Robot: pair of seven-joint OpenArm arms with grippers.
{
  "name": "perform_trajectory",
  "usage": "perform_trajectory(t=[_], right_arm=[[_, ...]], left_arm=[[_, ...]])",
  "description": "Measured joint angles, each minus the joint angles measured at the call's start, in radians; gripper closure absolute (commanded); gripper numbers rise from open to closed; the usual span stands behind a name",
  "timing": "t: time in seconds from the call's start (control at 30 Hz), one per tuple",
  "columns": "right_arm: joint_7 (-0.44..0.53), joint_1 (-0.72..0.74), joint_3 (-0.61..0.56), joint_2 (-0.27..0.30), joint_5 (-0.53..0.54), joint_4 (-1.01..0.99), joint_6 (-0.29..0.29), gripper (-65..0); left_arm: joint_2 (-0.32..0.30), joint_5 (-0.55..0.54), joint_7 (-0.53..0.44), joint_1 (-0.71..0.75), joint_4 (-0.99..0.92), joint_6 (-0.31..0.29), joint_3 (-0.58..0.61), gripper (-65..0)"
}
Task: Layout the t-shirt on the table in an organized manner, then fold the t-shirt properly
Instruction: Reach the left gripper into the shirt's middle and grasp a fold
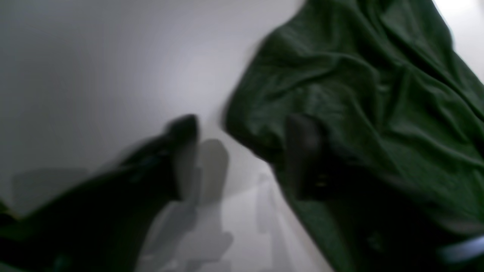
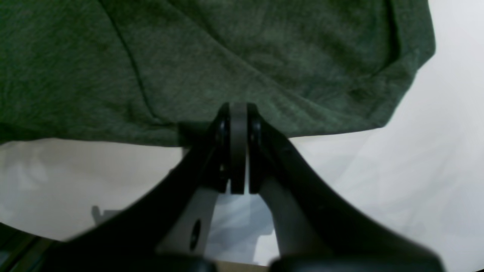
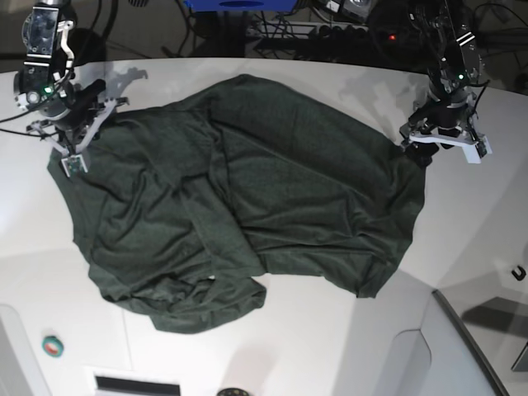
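Observation:
The t-shirt's corner (image 1: 238, 118) is between my left gripper's open fingers, so I should keep moving in over the t-shirt until they can close on its edge (image 1: 263, 147).
The dark green t-shirt (image 3: 272, 190) lies spread and wrinkled across the white table (image 3: 322, 351), with folds bunched along its near edge. In the base view my right gripper (image 3: 73, 161) is at the shirt's far-left corner. The right wrist view shows that gripper (image 2: 238, 113) shut above the hem of the t-shirt (image 2: 227, 49). My left gripper (image 3: 441, 142) hangs at the shirt's right corner. The blurred left wrist view shows this gripper (image 1: 242, 139) open. One finger is over the bare table (image 1: 94, 75), and the other is over the edge of the t-shirt (image 1: 378, 94).
A raised grey-white panel (image 3: 466, 351) with a dark edge stands at the front right. A small green roll (image 3: 52, 346) lies at the front left, and a small black hook (image 3: 518, 273) near the right edge. Cables and equipment (image 3: 330, 21) crowd the space behind the table.

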Motion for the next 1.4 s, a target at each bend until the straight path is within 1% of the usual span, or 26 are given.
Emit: perform_trajectory(t=[0.07, 0.17, 0.3, 0.37, 0.47, 0.6, 0.63, 0.67, 0.73, 0.83, 0.9, 0.97, 1.03, 1.07, 1.1, 1.13, 1.2, 1.3, 1.4], right_arm=[[0.000, 0.000, 0.000, 0.000, 0.000, 0.000, 0.000, -0.2], [0.000, 0.000, 0.000, -0.001, 0.000, 0.000, 0.000, -0.2], [0.000, 0.000, 0.000, 0.000, -0.003, 0.000, 0.000, -0.2], [0.000, 0.000, 0.000, -0.001, -0.003, 0.000, 0.000, -0.2], [0.000, 0.000, 0.000, 0.000, -0.003, 0.000, 0.000, -0.2], [0.000, 0.000, 0.000, 0.000, -0.003, 0.000, 0.000, -0.2], [0.000, 0.000, 0.000, 0.000, -0.003, 0.000, 0.000, -0.2], [0.000, 0.000, 0.000, -0.001, -0.003, 0.000, 0.000, -0.2], [0.000, 0.000, 0.000, -0.001, -0.003, 0.000, 0.000, -0.2], [0.000, 0.000, 0.000, -0.001, -0.003, 0.000, 0.000, -0.2], [0.001, 0.000, 0.000, -0.002, -0.002, -0.001, 0.000, -0.2], [0.000, 0.000, 0.000, -0.002, -0.003, -0.001, 0.000, -0.2], [0.000, 0.000, 0.000, -0.002, -0.003, -0.001, 0.000, -0.2], [0.000, 0.000, 0.000, -0.003, -0.003, -0.001, 0.000, -0.2], [0.000, 0.000, 0.000, -0.003, -0.002, -0.001, 0.000, -0.2], [0.000, 0.000, 0.000, -0.002, -0.003, -0.001, 0.000, -0.2], [0.000, 0.000, 0.000, 0.000, -0.003, -0.001, 0.000, -0.2], [0.001, 0.000, 0.000, 0.000, -0.003, -0.001, 0.000, -0.2], [0.000, 0.000, 0.000, 0.000, -0.003, -0.001, 0.000, -0.2]], left_arm=[[-0.001, 0.004, -0.005, -0.011, -0.051, -0.043, 0.000, -42.0], [0.001, 0.006, 0.007, -0.014, -0.116, -0.138, -0.002, -42.0], [0.009, 0.001, 0.003, -0.052, -0.179, -0.159, -0.002, -42.0], [0.018, 0.004, -0.040, -0.069, -0.205, -0.158, -0.005, -42.0], [0.029, 0.001, -0.082, -0.085, -0.245, -0.185, -0.002, -41.8], [0.030, 0.001, -0.101, -0.126, -0.289, -0.185, -0.001, -40.3], [0.030, 0.000, -0.100, -0.135, -0.294, -0.184, -0.004, -36.2], [0.030, 0.001, -0.096, -0.136, -0.297, -0.185, -0.008, -26.5], [0.030, 0.010, -0.092, -0.130, -0.299, -0.180, -0.011, 0.0], [0.029, 0.016, -0.081, -0.109, -0.259, -0.173, -0.013, 0.0], [0.023, 0.014, -0.080, -0.082, -0.190, -0.176, -0.011, 0.0], [0.011, 0.039, -0.076, -0.069, -0.129, -0.174, -0.006, 0.0], [0.012, 0.108, -0.072, -0.067, -0.060, -0.117, 0.002, 0.0], [0.013, 0.158, -0.070, -0.067, -0.024, -0.092, 0.019, 0.0], [0.012, 0.190, -0.075, -0.068, 0.002, -0.060, 0.041, 0.0], [0.011, 0.246, -0.070, -0.069, 0.028, -0.031, 0.077, 0.0], [0.011, 0.320, -0.018, -0.079, 0.063, 0.000, 0.152, 0.0], [0.016, 0.417, 0.077, -0.132, 0.070, -0.003, 0.257, 0.0], [0.010, 0.484, 0.161, -0.238, 0.018, 0.000, 0.347, 0.0]])
